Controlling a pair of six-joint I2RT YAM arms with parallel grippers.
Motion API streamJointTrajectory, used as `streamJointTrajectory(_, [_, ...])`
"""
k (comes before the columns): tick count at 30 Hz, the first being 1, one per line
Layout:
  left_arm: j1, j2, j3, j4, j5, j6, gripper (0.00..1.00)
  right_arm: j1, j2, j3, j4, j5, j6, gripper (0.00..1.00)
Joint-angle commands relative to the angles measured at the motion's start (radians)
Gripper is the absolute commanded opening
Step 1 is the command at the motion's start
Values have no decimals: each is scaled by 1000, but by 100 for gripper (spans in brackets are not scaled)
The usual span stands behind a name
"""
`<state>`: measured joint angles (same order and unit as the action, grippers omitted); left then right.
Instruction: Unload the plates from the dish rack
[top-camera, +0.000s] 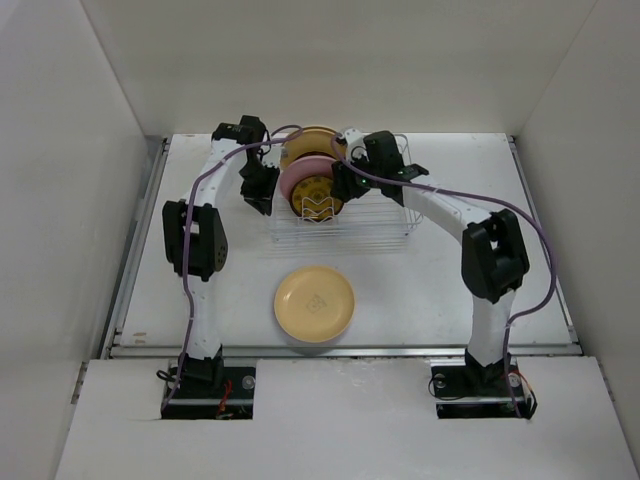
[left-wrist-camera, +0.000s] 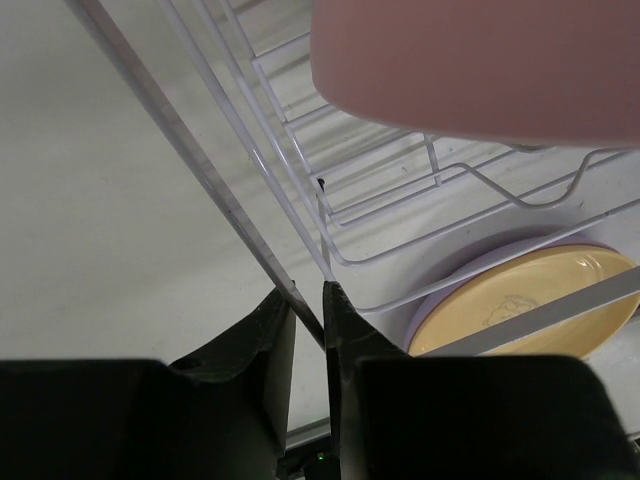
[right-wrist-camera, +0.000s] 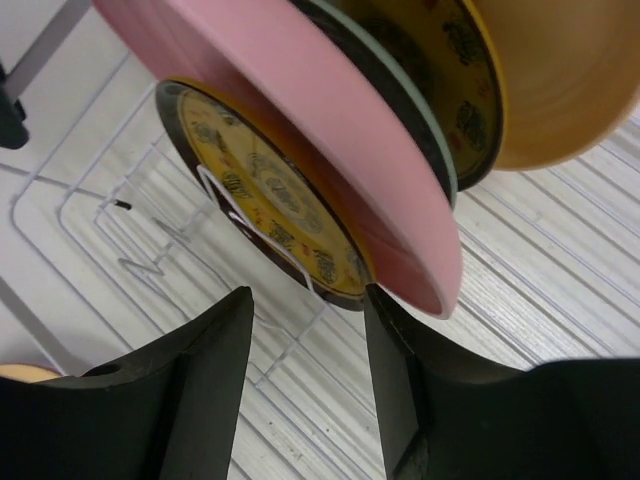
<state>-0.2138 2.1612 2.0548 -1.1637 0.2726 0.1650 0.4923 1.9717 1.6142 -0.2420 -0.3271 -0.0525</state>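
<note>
The brown-gold plate's rim (right-wrist-camera: 356, 298) is past my right gripper's fingers, close to the pink plate. Next, I reach a finger into the gap (right-wrist-camera: 378, 270) and pinch the brown-gold plate by that rim.
The silver wire dish rack (top-camera: 375, 222) stands at the back middle of the table. In it stand a yellow-orange plate (top-camera: 310, 140), a pink plate (top-camera: 300, 178) and a dark brown-gold patterned plate (top-camera: 318, 203). My left gripper (left-wrist-camera: 307, 290) is at the rack's left side, shut on its thin side rail (left-wrist-camera: 200, 160). At the pink plate's right edge, my right gripper (right-wrist-camera: 307, 292) stands open inside the rack. The rim of the brown-gold plate (right-wrist-camera: 260, 190) lies just beyond its fingertips, touching neither clearly. A teal-rimmed patterned plate (right-wrist-camera: 440, 90) stands behind the pink one.
In front of the rack a yellow-orange plate (top-camera: 315, 303) lies flat on the table, stacked on a lavender plate (left-wrist-camera: 425, 305). White walls close in the table on the left, right and back. The metal table edge (top-camera: 340, 350) runs just behind the arm bases.
</note>
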Motion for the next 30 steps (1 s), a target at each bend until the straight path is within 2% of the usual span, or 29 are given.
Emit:
streamJointTrajectory(1, [-1,20,36,2,-21,53,0,-1,2,65,39,78,22,54])
streamJointTrajectory(6, [-1,38,57,2,-32,73,0,9,41,75,61,160,71,62])
streamJointTrajectory(7, [-1,38,67,-8,-32,73,0,9,52,75,61,175,85,69])
streamJointTrajectory(9, [-1,38,67,-8,-32,82,0,19,74,75,72,200,94,73])
streamJointTrajectory(13, [-1,48,67,-17,-32,82,0,19,121,98,90,229,94,73])
streamJointTrajectory(16, [-1,48,67,-17,-23,82,0,19,130,98,113,229,94,64])
streamJointTrajectory(17, [-1,48,67,-27,-23,82,0,19,130,98,113,229,94,51])
streamJointTrajectory(20, [-1,57,76,-49,13,41,0,19,90,98,89,152,80,29])
streamJointTrajectory(21, [-1,57,90,-60,34,22,0,19,76,86,80,131,68,18])
streamJointTrajectory(23, [-1,57,90,-71,59,-8,0,28,27,41,69,120,54,11])
streamJointTrajectory(24, [-1,57,81,-71,59,-31,0,28,12,23,69,141,42,3])
streamJointTrajectory(25, [-1,57,71,-56,59,-45,0,28,-3,7,69,152,31,0])
streamJointTrajectory(30, [-1,32,59,-47,33,-99,0,37,-80,-40,78,226,22,0])
